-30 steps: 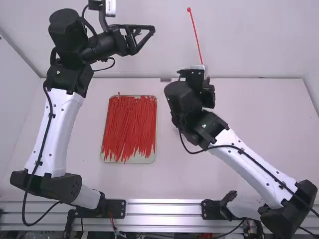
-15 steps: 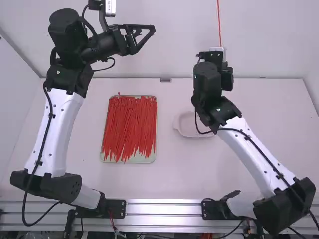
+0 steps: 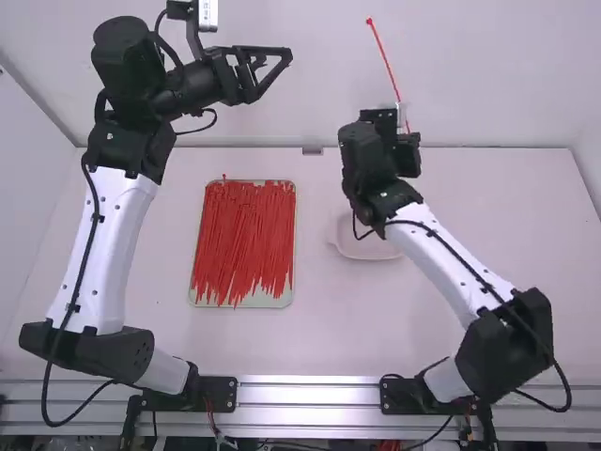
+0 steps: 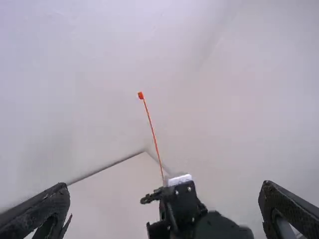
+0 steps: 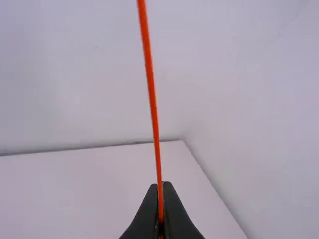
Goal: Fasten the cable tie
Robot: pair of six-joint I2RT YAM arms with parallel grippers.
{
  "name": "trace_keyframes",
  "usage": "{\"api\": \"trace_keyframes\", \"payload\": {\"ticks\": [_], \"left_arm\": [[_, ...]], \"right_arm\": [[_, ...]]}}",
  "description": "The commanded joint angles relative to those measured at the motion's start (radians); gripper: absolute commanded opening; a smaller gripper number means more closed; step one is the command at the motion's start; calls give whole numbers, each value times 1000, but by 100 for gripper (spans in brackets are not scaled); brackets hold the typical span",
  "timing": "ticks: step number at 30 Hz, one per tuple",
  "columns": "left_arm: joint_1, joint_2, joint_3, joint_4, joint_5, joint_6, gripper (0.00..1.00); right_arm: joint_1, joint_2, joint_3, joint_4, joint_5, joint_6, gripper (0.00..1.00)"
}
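I expect the red cable tie (image 3: 385, 61) to keep its tail straight when my left gripper carries its head, because it stands straight out from its gripped end (image 3: 400, 103).
My right gripper (image 5: 160, 199) is shut on one red cable tie (image 3: 384, 58), held well above the table's far side. The tie (image 5: 149, 99) stands nearly straight up from the fingers, its head (image 4: 140, 95) at the free top end. The left gripper (image 3: 272, 62) is raised high to the left of it, open and empty, pointing toward the tie; its two fingers (image 4: 42, 211) frame the tie (image 4: 152, 134) in the left wrist view. A gap separates the left gripper from the tie.
A tray (image 3: 289, 303) heaped with dozens of red cable ties (image 3: 244, 240) lies left of centre on the white table. A small white dish (image 3: 352, 246) sits under the right arm. The table's right part is bare.
The right arm swung right, then back left, carrying the tie; the tie now tilts left again. The left arm has not moved.
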Motion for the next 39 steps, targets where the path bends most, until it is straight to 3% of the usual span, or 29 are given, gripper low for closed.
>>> {"api": "trace_keyframes", "payload": {"ticks": [1, 4, 10, 17, 19, 26, 30, 34, 37, 39], "left_arm": [[1, -6, 5, -5, -18, 0, 99], [0, -6, 5, -9, -42, -1, 99], [0, -6, 5, -6, -56, -8, 99], [-14, -6, 5, 73, -69, -4, 81], [-33, -6, 5, 110, -65, 39, 71], [-80, -6, 4, 150, -97, 52, 66], [-82, -6, 4, 150, -148, 45, 46], [-85, -6, 4, 159, -149, 23, 35], [-83, -6, 4, 154, -174, -3, 9], [-86, -6, 3, 155, -171, -3, 2]], "right_arm": [[61, -6, 0, 27, 118, -19, 0], [148, -6, 0, 122, 209, -140, 0], [238, -6, 0, 289, 292, -293, 0], [320, -6, 0, 489, 353, -511, 0], [340, -6, 0, 526, 354, -554, 0], [373, -6, 0, 608, 390, -640, 0], [387, -6, 0, 608, 389, -647, 0], [397, -6, 0, 608, 389, -648, 0], [396, -6, 0, 608, 389, -647, 0], [396, -6, 0, 608, 389, -645, 0]]}}
